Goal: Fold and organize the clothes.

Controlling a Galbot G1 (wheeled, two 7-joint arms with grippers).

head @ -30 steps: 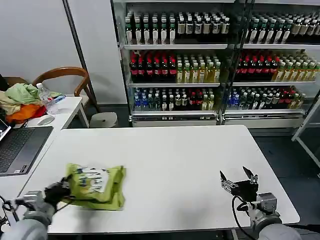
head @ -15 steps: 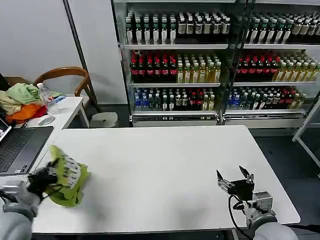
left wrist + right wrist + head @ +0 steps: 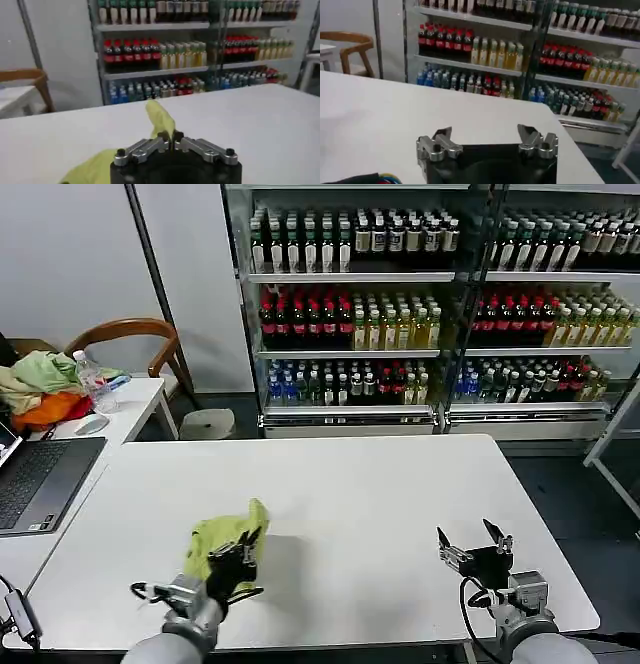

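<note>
My gripper will pull the shirt by its edge [image 3: 258,520]. The shirt is already in a compact folded bundle [image 3: 208,541], so it will slide along in one piece and stay folded.
The clothes are one lime yellow-green T-shirt [image 3: 222,541], folded into a compact bundle and held up by its edge above the white table [image 3: 360,494] toward its front left. My left gripper [image 3: 243,550] is shut on the shirt's near edge. In the left wrist view the shirt [image 3: 159,117] rises as a thin flap from between the closed jaws of that gripper [image 3: 170,137], and more of it lies beside the gripper body. My right gripper [image 3: 470,542] stands open over the table's front right, holding nothing, and appears in its own wrist view [image 3: 487,136] above bare tabletop.
A laptop [image 3: 38,479] lies at the left edge. A side table behind it carries a heap of garments [image 3: 38,389], a water bottle [image 3: 92,380] and a mouse [image 3: 90,424]. A wooden chair [image 3: 130,344] and drink shelves [image 3: 430,304] stand behind.
My left gripper has swung from the table's far left edge to the right and toward the middle front, dragging the shirt with it. The right gripper has hardly moved.
</note>
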